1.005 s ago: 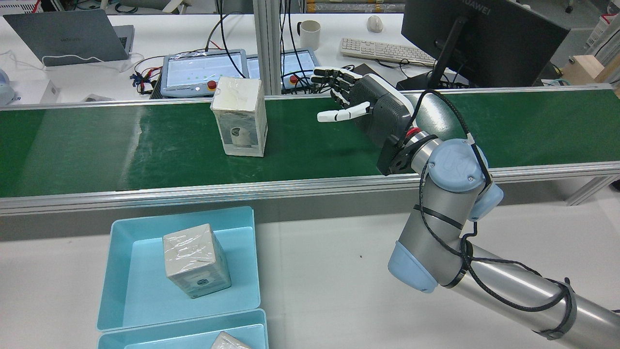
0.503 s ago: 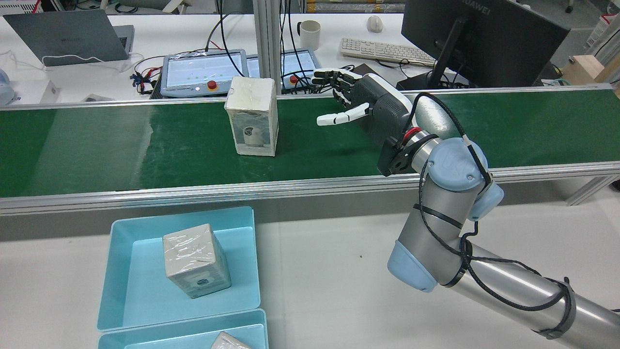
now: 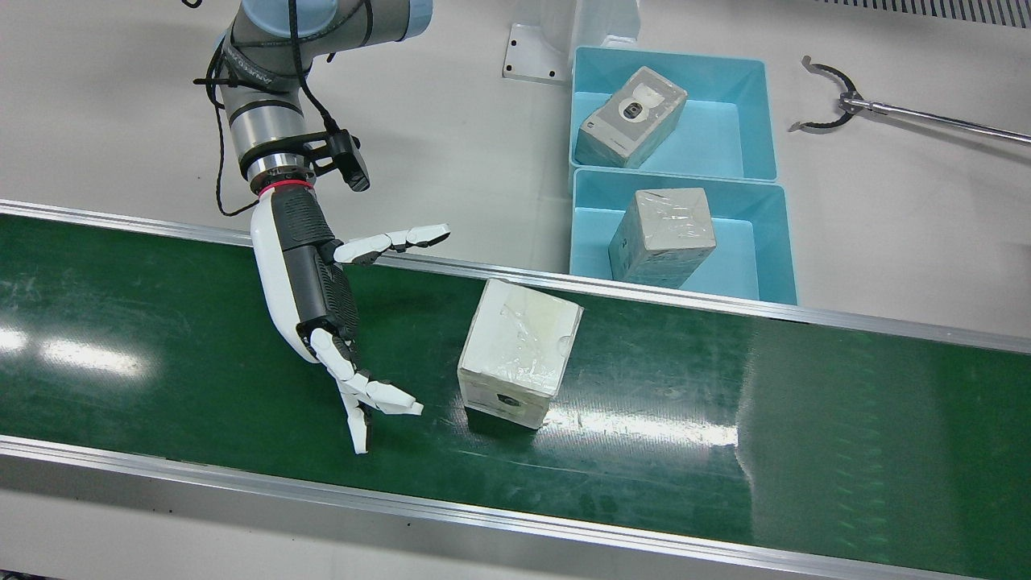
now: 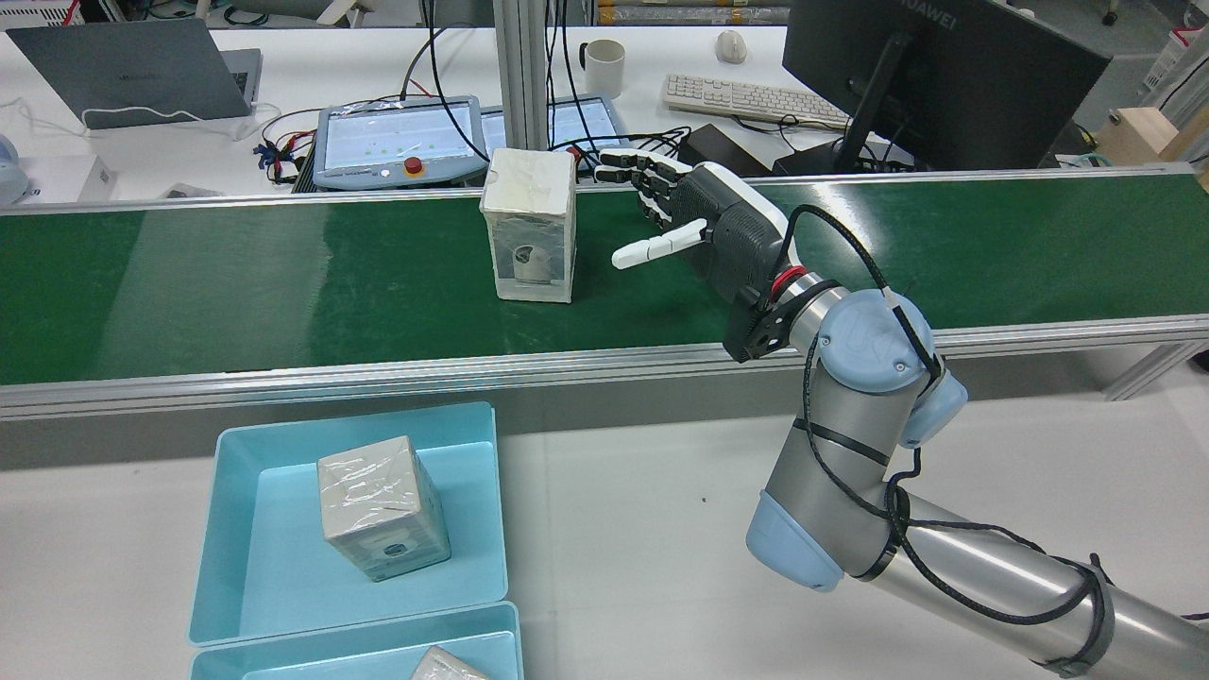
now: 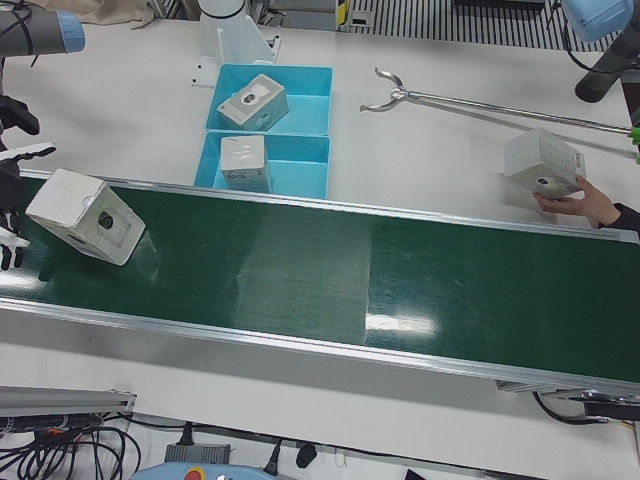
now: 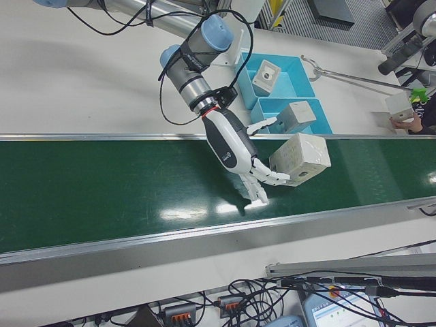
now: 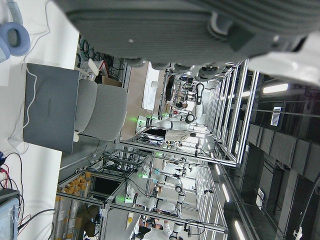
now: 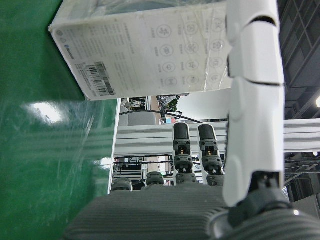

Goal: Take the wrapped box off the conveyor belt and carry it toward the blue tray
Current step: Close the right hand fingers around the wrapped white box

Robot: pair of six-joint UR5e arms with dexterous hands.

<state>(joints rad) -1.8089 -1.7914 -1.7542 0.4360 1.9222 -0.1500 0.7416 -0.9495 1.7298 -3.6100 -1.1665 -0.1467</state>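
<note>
The box already in the blue tray (image 3: 664, 237) has open tray bottom (image 3: 737, 257) beside it, so that box will slide over when I bring the wrapped box in.
The wrapped box (image 3: 519, 362) stands on the green conveyor belt (image 3: 805, 419). It also shows in the rear view (image 4: 529, 227), the left-front view (image 5: 85, 215) and the right-front view (image 6: 300, 160). My right hand (image 3: 322, 298) is open just beside it, fingers spread toward its side and not touching; in the rear view the right hand (image 4: 718, 222) is to the box's right. The right hand view shows the box (image 8: 150, 45) close ahead of the fingers (image 8: 252, 100). The blue tray (image 3: 773, 242) sits off the belt and holds another wrapped box (image 3: 664, 238). Only the left hand's palm (image 7: 200, 20) shows.
A second blue tray (image 3: 749, 80) with a box lies behind the first. A long grabber tool (image 3: 838, 101) lies on the white table. A person's hand holds a box (image 5: 545, 165) at the belt's far end. A monitor (image 4: 935, 76) and keyboard (image 4: 746, 94) stand beyond the belt.
The box has travelled along the belt toward my right hand. The right hand has shifted a little toward the box and stays open.
</note>
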